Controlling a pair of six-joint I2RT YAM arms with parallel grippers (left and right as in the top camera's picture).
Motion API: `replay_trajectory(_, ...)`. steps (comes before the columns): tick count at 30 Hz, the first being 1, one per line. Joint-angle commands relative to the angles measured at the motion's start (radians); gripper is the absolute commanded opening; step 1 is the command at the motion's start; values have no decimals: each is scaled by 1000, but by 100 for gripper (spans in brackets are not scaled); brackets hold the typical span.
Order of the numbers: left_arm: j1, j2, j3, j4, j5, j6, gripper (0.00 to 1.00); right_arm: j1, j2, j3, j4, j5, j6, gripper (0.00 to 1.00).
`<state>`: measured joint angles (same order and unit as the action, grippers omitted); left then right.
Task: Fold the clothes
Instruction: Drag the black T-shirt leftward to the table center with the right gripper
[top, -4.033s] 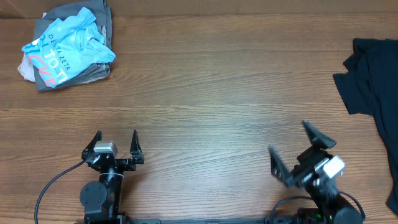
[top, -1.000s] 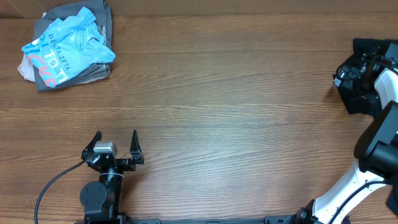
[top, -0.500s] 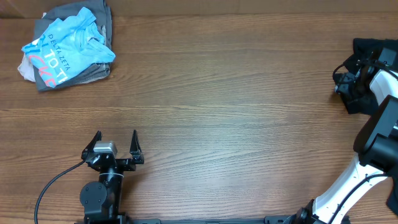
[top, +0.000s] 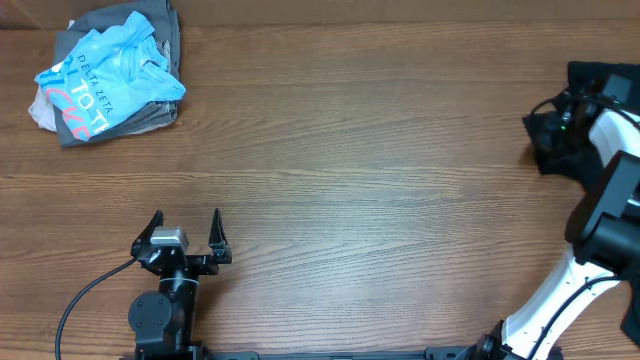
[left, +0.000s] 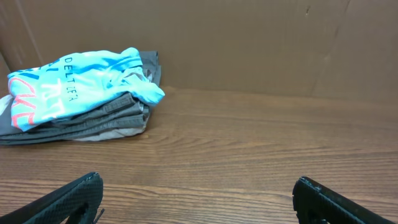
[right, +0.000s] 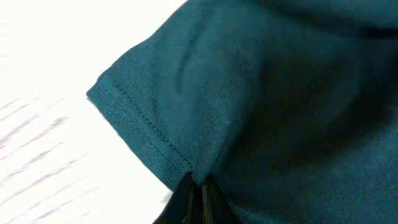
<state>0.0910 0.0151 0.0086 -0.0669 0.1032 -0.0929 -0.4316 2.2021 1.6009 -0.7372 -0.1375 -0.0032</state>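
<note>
I should keep pulling the black T-shirt, which my right gripper pinches behind its stitched hem (right: 146, 130), until it lies on the table's middle (top: 330, 180), which is clear.
The black T-shirt (top: 548, 155) lies bunched at the table's far right edge. My right gripper (top: 560, 125) is on its left part. In the right wrist view the dark fabric (right: 280, 93) fills most of the frame, and my right gripper (right: 197, 183) is shut on a pinch of cloth just behind the stitched hem (right: 143, 130). My left gripper (top: 186, 225) rests at the front left, far from the shirt. In its own view the left gripper (left: 198, 180) stands wide open over bare wood with nothing between its fingers.
A pile of folded clothes (top: 105, 75) with a light blue printed shirt on top sits at the back left corner, also seen as the pile (left: 81, 93) in the left wrist view. A brown cardboard wall (left: 249, 43) backs the wooden table (top: 350, 180).
My right gripper has closed on the black T-shirt's hem and drawn that edge slightly left. Four seconds ago the right arm was at the table's front. The left arm has not moved.
</note>
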Motion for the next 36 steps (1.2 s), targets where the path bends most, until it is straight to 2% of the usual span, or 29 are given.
replay_trajectory(1, -7, -11, -4, -3, -6, 26, 100, 132, 31, 11, -13, -104, 4, 4)
replay_trajectory(10, -7, -11, -4, -3, -6, 26, 100, 497, 31, 11, 1, -104, 111, 4)
replay_trajectory(21, -7, -10, -4, -3, -6, 26, 100, 930, 31, 11, 164, -101, 312, 4)
replay_trajectory(24, -7, -11, -4, -3, -6, 26, 100, 1042, 31, 11, 210, -103, 328, 4)
replay_trajectory(30, -7, -11, -4, -3, -6, 26, 100, 1180, 31, 11, 274, -100, 379, 4)
replay_trajectory(36, -7, -11, -4, -2, -6, 26, 100, 1240, 31, 11, 287, -100, 393, 4)
